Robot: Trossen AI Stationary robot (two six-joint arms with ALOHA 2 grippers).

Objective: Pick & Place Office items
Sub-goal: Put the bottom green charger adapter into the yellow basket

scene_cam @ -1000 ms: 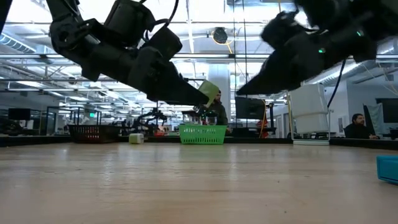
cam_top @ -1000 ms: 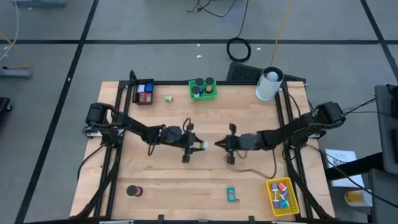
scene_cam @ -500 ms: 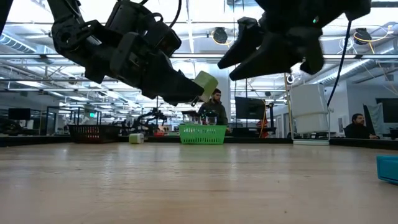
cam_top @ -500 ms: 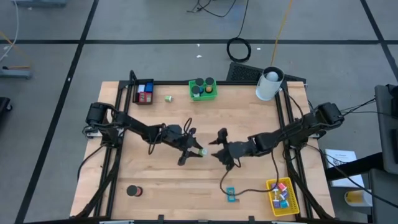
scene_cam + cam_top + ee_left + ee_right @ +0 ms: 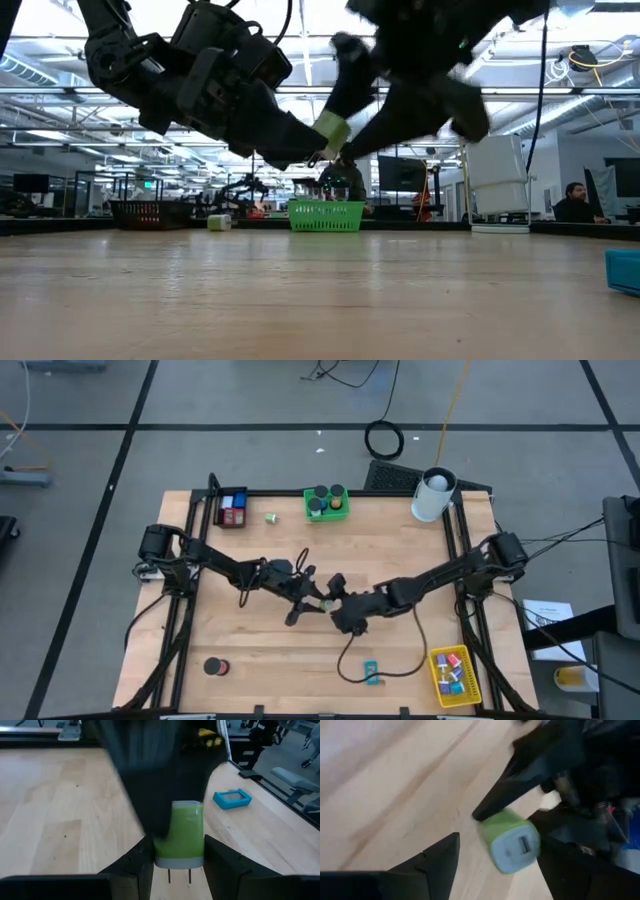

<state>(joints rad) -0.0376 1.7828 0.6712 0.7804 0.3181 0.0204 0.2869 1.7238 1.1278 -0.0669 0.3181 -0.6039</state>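
The robot's left gripper is too far away to reach the yellow bin (image 5: 454,677), so the right gripper should take the green charger plug by its socket end (image 5: 515,848) and put it there.
A small green charger plug (image 5: 180,832) with two metal prongs and a pale end face hangs above the table's middle. My left gripper (image 5: 310,598) is shut on it. In the right wrist view its socket end (image 5: 517,845) faces my right gripper (image 5: 500,870). That gripper stands open just right of the plug (image 5: 326,603), one finger on either side of the free end; I see no touch. A cyan frame (image 5: 371,672), a black roll (image 5: 215,666) and a small green piece (image 5: 271,518) lie flat on the table. My left gripper pinches the plug's two opposite sides (image 5: 159,851) between its fingers, near the prong end. The fingers (image 5: 290,145) come from the table's left, slanting a little down. The plug is lifted clear of the table, prongs toward the wrist, socket end pointing away.
A black bin (image 5: 232,508) with red and blue blocks and a green bin (image 5: 326,503) with black rolls stand at the far edge. A white cylinder (image 5: 433,495) stands far right, a yellow bin (image 5: 452,673) near right. A dark cable (image 5: 400,668) hangs in a loop from my right arm, above the table.
My right gripper has gone toward the table's left and near edge, up to the green plug, has rolled about its own axis and has opened. My left gripper has stayed in place and turned a little with the plug.
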